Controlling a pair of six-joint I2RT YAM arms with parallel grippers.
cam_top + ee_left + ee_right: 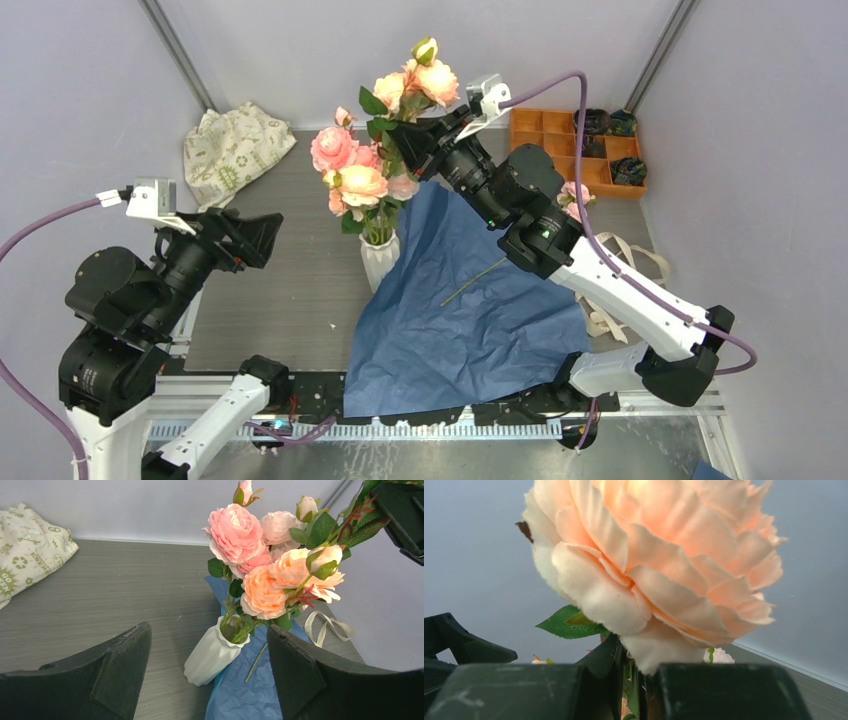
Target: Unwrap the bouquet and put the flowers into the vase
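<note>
My right gripper holds the peach rose spray (pixel 434 82) upright, its stem aimed at the vase opening (pixel 379 239), and should go on lowering it until its blooms meet the other flowers.
The white ribbed vase (pixel 379 262) (pixel 212 655) stands at the left edge of the unfolded blue wrapping paper (pixel 460 310) (pixel 250 697), with several pink and peach flowers (pixel 358 180) (pixel 260 567) in it. My right gripper (pixel 408 140) (pixel 640 680) is shut on the green stem of a peach rose spray (pixel 422 82) (pixel 664 565), held above and behind the vase. My left gripper (pixel 256 236) (pixel 208 630) is open and empty, left of the vase and facing it. A bare green stem (pixel 475 282) lies on the paper.
A cream patterned cloth (pixel 235 148) (pixel 25 550) lies at the back left. An orange compartment tray (pixel 560 140) sits at the back right. A beige ribbon (pixel 612 305) (pixel 325 625) lies right of the paper. One more pink flower (pixel 573 197) lies behind my right arm.
</note>
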